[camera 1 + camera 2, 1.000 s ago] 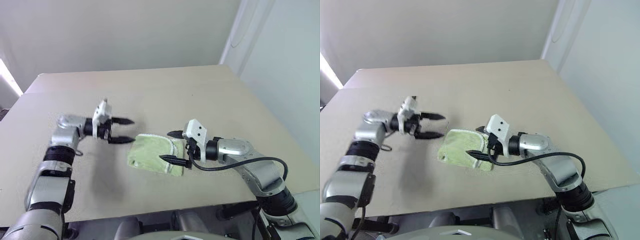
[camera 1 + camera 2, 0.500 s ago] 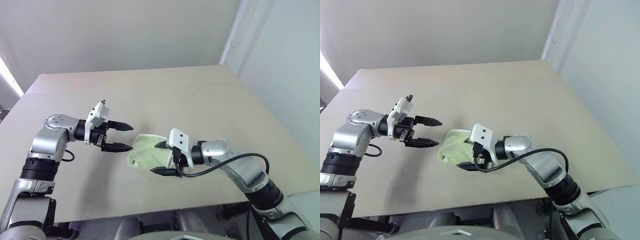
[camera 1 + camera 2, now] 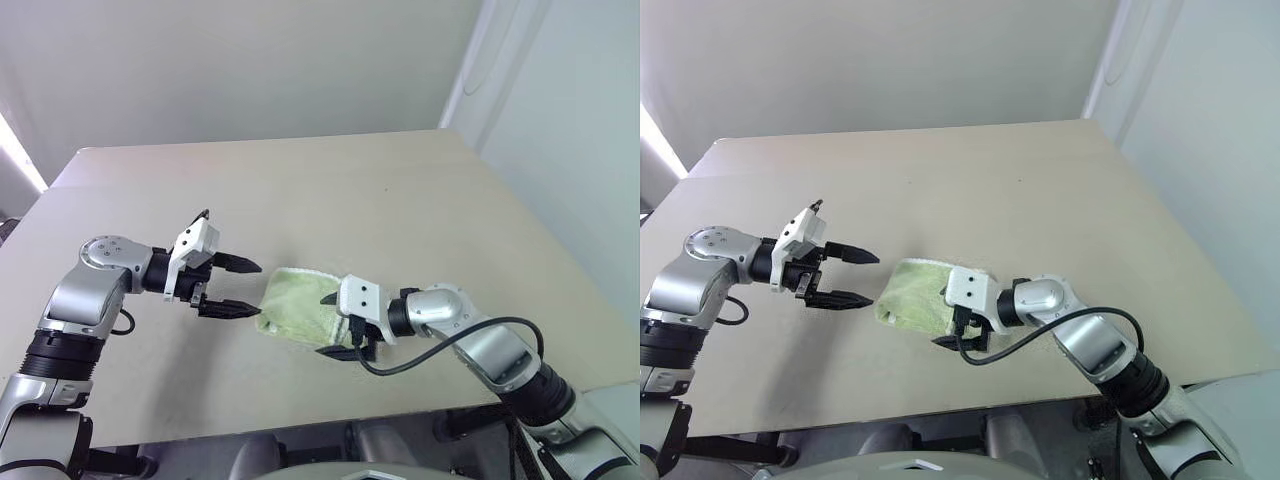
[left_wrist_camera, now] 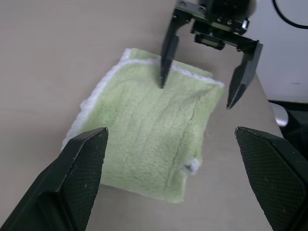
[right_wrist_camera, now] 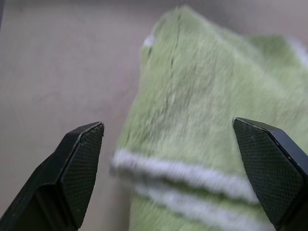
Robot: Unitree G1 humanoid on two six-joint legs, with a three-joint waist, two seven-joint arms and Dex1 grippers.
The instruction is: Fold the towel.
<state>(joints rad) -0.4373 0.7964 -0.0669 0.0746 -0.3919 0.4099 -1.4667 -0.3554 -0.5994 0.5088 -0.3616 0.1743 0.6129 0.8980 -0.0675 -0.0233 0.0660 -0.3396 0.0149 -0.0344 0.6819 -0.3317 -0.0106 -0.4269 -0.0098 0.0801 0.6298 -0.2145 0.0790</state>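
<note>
My right gripper will keep the folded towel (image 3: 297, 306) together as one bundle when I carry it, because stacked white trims (image 5: 190, 185) lie between its fingers.
The towel (image 3: 292, 312), light lime-green with white trim, lies folded into a small rectangle on the table near its front edge. Just left of the towel (image 4: 149, 144) my left gripper (image 3: 250, 288) hovers open, pointing at it without touching. My right gripper (image 3: 324, 325) is open at the towel's right end, low over the cloth, with one finger above the towel and the other by its near edge. Its fingers (image 4: 162, 72) show from the left wrist, spread over the far trim. Through the right wrist, the white stitched trim (image 5: 192, 175) lies between the open fingertips.
The beige table (image 3: 350, 190) stretches far beyond the towel, up to a pale wall. Its front edge (image 3: 300, 418) runs close below both arms, and its right edge (image 3: 560, 290) lies past my right arm. A black cable (image 3: 470, 335) loops off the right forearm.
My right gripper has sunk and slid left, down onto the towel's right end. My left gripper has drawn back toward the front edge, tilting down. Both stay open; the towel has not moved.
</note>
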